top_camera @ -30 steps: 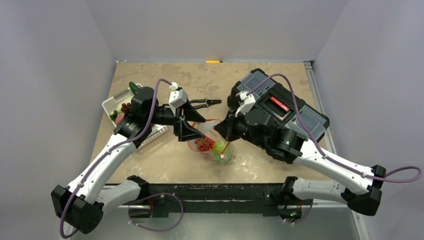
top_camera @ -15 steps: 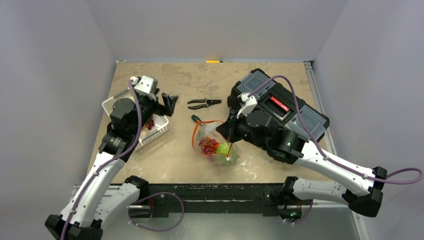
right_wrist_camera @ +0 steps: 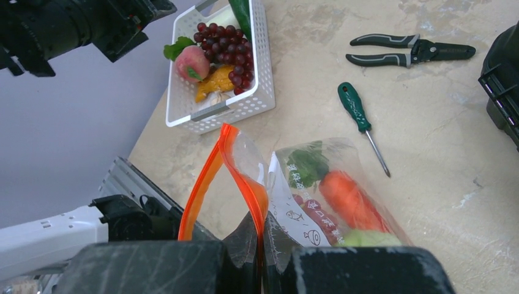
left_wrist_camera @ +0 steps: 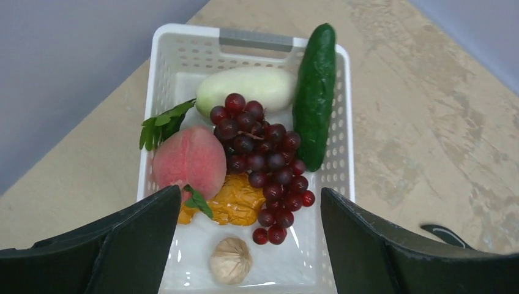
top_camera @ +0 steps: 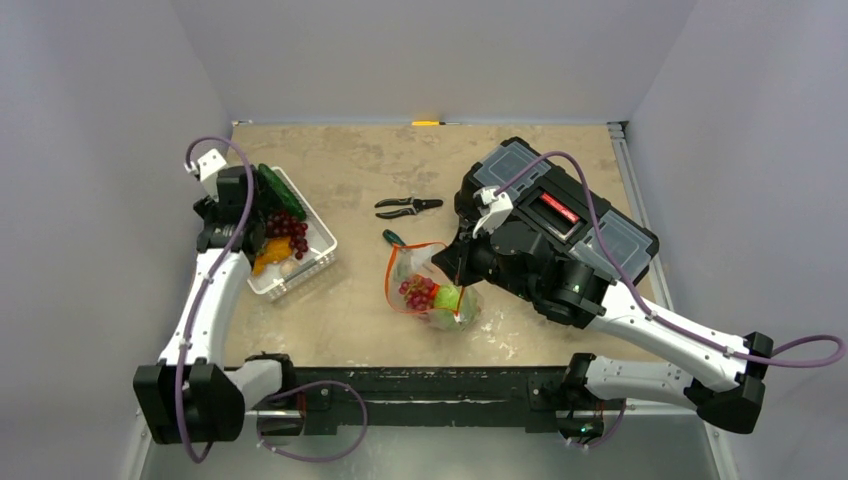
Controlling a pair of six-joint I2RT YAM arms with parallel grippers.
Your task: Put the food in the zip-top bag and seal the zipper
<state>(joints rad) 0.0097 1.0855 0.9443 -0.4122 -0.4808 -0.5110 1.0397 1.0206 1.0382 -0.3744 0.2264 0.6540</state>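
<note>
I should keep lowering my left gripper and close it around the grape bunch (left_wrist_camera: 267,158), because the dark grapes' narrow end (left_wrist_camera: 279,215) lies free in line with my open fingers.
The clear zip-top bag (top_camera: 432,292) lies mid-table with its orange-red zipper (right_wrist_camera: 205,180) gaping open. It holds an orange carrot (right_wrist_camera: 349,199), a red grape bunch (top_camera: 414,292) and a green cabbage (right_wrist_camera: 367,237). My right gripper (right_wrist_camera: 262,245) is shut on the bag's zipper edge and shows in the top view (top_camera: 452,270). My left gripper (left_wrist_camera: 250,193) is open and empty above the white basket (left_wrist_camera: 254,39). The basket holds a peach (left_wrist_camera: 190,160), dark grapes (left_wrist_camera: 263,153), a cucumber (left_wrist_camera: 315,92), a pale green vegetable (left_wrist_camera: 245,89), an orange piece (left_wrist_camera: 235,202) and a garlic bulb (left_wrist_camera: 231,260).
Black-handled pliers (top_camera: 408,207) and a green-handled screwdriver (top_camera: 392,238) lie just beyond the bag. A black toolbox (top_camera: 585,215) sits at the right, under the right arm. The basket (top_camera: 305,270) stands near the table's left edge, close to the left wall.
My left arm swung from the bag's mouth back left to above the basket, its jaws open. The bag's mouth sagged a little. The right gripper kept its hold.
</note>
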